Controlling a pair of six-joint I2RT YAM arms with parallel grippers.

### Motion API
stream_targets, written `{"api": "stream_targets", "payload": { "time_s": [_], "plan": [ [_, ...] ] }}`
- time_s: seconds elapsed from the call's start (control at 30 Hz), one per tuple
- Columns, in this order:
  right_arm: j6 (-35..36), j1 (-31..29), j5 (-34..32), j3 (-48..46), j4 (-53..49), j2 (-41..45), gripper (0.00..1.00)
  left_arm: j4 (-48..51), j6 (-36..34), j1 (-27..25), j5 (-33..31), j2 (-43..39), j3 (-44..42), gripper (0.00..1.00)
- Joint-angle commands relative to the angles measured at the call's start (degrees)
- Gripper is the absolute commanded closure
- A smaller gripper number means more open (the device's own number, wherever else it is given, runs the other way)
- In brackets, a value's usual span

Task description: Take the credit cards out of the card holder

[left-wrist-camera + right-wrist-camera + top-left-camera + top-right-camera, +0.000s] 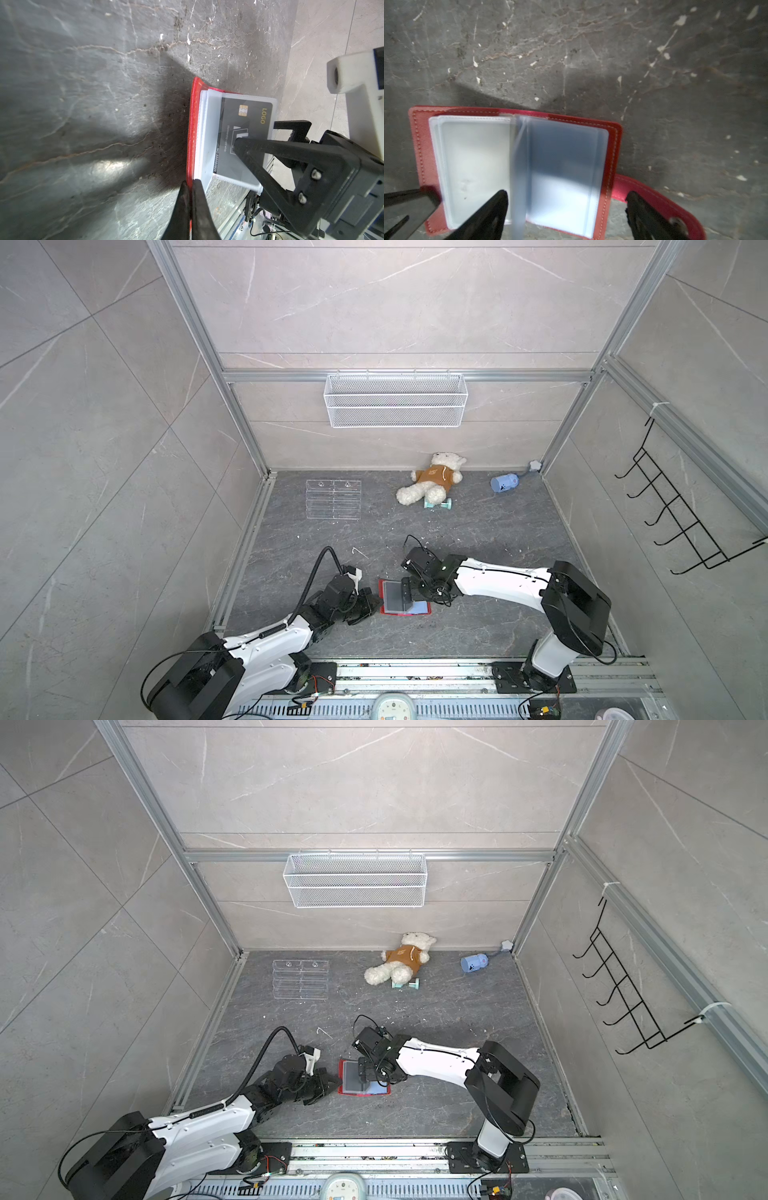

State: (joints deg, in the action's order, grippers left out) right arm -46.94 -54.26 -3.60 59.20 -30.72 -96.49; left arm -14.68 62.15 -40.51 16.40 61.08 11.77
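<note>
I should use my right gripper to lay the sleeve with the credit card flat over the pale sleeves before pushing the card out, because that sleeve is standing up from the spine.
The red card holder lies open on the dark floor near the front. My left gripper is shut on the edge of its red cover. One clear sleeve stands up from the spine, and a dark credit card with a chip and gold "LOGO" sits inside it. My right gripper hovers open over the pale sleeves. One of its fingers touches the raised sleeve over the card. The red snap tab lies beside the other finger.
A clear acrylic rack lies at the back left. A teddy bear, a teal dumbbell and a blue cup lie along the back wall. A wire basket hangs above them. Black hooks hang on the right wall.
</note>
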Motion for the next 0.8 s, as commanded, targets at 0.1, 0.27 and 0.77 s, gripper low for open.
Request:
{"api": "stream_targets", "payload": {
  "time_s": [0.1,0.27,0.77],
  "plan": [
    [-0.6,1.3,-1.8,-2.7,-2.7,4.6,0.08,1.8,-0.5,-0.1,-2.1,-0.4,0.4,0.81],
    [-0.1,2.2,-1.8,-4.5,-3.0,9.5,0.08,8.8,-1.0,-0.1,-4.4,-3.7,2.8,0.47],
    [-0.5,7.7,13.7,-11.4,11.3,21.4,0.45,20.9,-4.5,-0.2,-1.1,-9.7,16.4,0.27]
  ]
}}
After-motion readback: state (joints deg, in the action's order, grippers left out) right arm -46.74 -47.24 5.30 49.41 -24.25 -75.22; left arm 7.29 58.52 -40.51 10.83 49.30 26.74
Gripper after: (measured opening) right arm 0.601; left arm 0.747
